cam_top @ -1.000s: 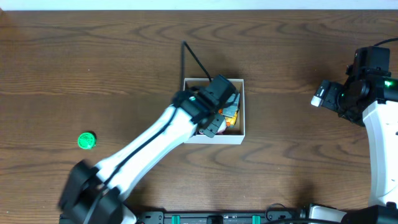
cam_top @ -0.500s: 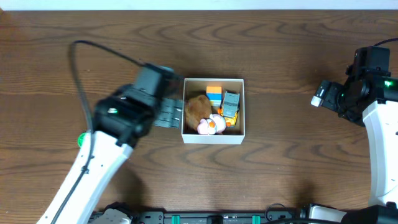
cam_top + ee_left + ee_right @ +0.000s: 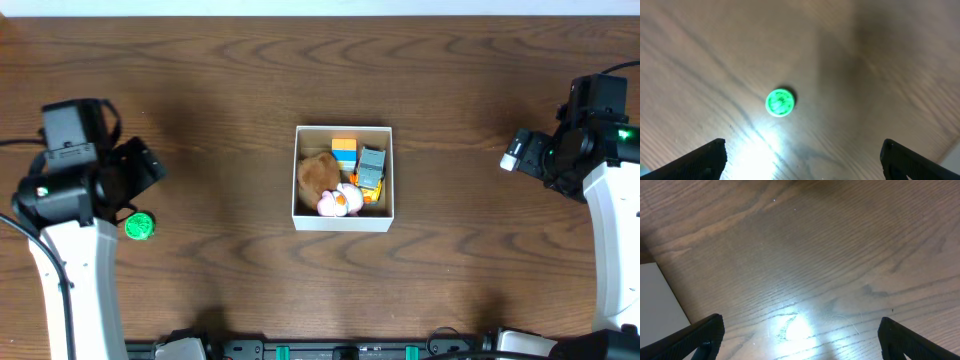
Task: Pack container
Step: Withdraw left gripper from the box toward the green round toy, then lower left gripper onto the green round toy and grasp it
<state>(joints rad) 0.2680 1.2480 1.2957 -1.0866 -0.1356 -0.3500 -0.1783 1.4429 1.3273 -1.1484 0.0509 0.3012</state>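
Observation:
I keep lowering my left gripper to the green round disc (image 3: 140, 226), which lies alone with free wood for both open fingers, until they straddle its sides (image 3: 780, 103).
The container (image 3: 343, 219), a small white-walled square box, sits mid-table in the overhead view. It holds a brown plush (image 3: 317, 174), an orange and blue block (image 3: 344, 150), a grey toy (image 3: 371, 163) and a pink and white toy (image 3: 341, 202). A green round disc (image 3: 139, 226) lies on the table at the left and shows in the left wrist view (image 3: 780, 102). My left gripper (image 3: 802, 160) is open and empty, held above the table just short of the disc. My right gripper (image 3: 800, 337) is open and empty over bare wood at the far right.
The wooden table's far edge (image 3: 320, 12) runs along the top of the overhead view. A pale flat surface (image 3: 657, 295) shows at the left edge of the right wrist view.
My left arm has swung out of the container and far to the left, ending by the green disc. The toys in the container now show. The right arm has not moved.

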